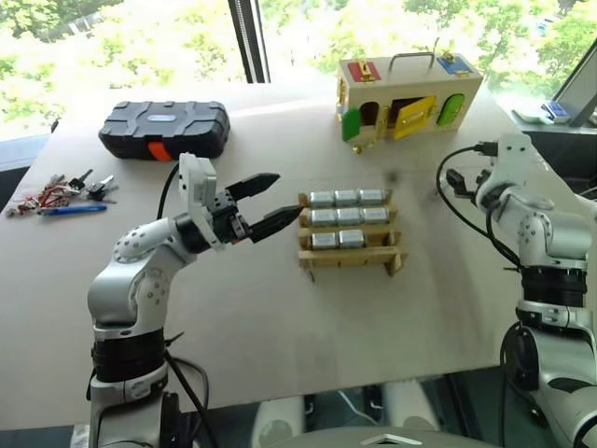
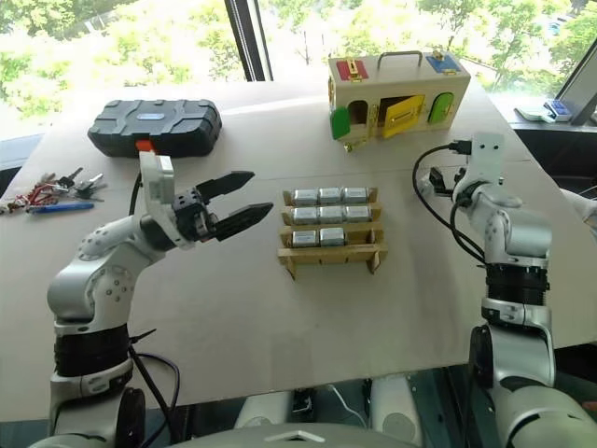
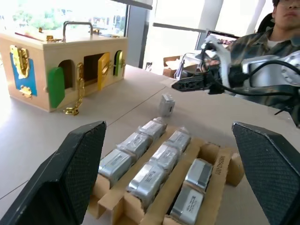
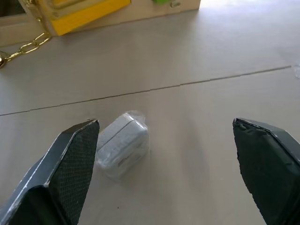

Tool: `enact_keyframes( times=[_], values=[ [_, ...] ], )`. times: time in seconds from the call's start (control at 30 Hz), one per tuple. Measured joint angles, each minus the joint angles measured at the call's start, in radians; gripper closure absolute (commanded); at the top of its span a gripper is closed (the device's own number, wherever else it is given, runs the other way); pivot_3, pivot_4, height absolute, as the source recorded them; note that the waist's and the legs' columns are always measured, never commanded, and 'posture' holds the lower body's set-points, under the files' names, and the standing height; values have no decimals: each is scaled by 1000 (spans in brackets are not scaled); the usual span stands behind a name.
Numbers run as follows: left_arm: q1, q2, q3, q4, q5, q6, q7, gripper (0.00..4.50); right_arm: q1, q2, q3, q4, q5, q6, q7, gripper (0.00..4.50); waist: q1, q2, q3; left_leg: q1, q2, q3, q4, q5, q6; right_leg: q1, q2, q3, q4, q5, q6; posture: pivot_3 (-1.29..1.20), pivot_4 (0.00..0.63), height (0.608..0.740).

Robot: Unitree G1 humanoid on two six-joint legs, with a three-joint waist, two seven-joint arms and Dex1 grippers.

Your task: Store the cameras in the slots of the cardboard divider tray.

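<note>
The loose camera [image 4: 123,143] is lying across the tray from the robot's left gripper, so the robot's right gripper should pick up the camera and put it into the third row's open end [image 1: 378,240].
The cardboard divider tray [image 1: 352,254] lies mid-table. Several silver-grey cameras [image 1: 347,217] fill its two far rows, two more sit in the third and nearest row, and that row's right end is empty. One loose wrapped camera [image 4: 123,145] lies on the bare table between the tray and the wooden box; it also shows as camera [image 3: 166,104]. My right gripper [image 4: 165,124] is open just short of that camera, not touching it. My left gripper [image 1: 287,195] hovers open at the tray's left end with nothing between its fingers.
A wooden box [image 1: 410,89] with coloured doors stands at the far edge. A black case [image 1: 166,129] sits far left, with keys and a blue pen [image 1: 61,198] at the left edge. A person [image 3: 281,23] sits beyond the table's right side.
</note>
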Motion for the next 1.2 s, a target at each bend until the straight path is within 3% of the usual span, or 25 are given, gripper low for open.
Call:
enact_keyframes(
  times=[0.4, 0.5, 0.7, 0.8, 1.0, 1.2],
  values=[
    [74, 38, 0, -49, -45, -26, 63, 37, -151, 52, -4, 362, -19, -110, -14, 0, 1, 1, 0, -1, 0, 0, -1, 0, 0, 0, -1, 0, -1, 0, 0, 0, 150, 740],
    [97, 41, 0, -73, -60, -32, 83, 0, -162, 48, 19, 414, -42, -113, 3, 758, -1, 1, 1, -1, 0, 0, -2, 0, 0, -1, 0, 0, -1, 0, 0, 0, 150, 740],
    [125, 45, 0, -97, -74, -37, 110, 0, -178, 43, 51, 419, -65, -113, 36, 3564, -3, 2, 1, -1, 0, 0, -2, 0, 0, -1, 0, 0, -1, 0, 0, 0, 150, 740],
    [131, 45, 0, -98, -87, -41, 129, 0, -177, 30, 72, 412, -81, -111, 58, 3657, -1, 2, 1, -1, 0, 0, -2, 0, 0, -1, -1, 0, -2, -1, -2, 0, 150, 740],
    [105, 18, -9, -102, -115, -28, 212, 0, -71, -56, 184, 161, -116, -107, 181, 3657, 7, 3, 2, -3, 0, -2, -3, -1, 0, -1, -1, -2, -3, -1, -1, 0, 150, 740],
    [24, 0, 14, -133, -216, 23, 323, 0, 213, -183, 206, -396, 2, -151, 438, 3657, 4, 4, 3, -3, 0, -1, -5, -1, 1, -1, -1, -2, -6, 0, 1, 0, 150, 740]
  ],
)
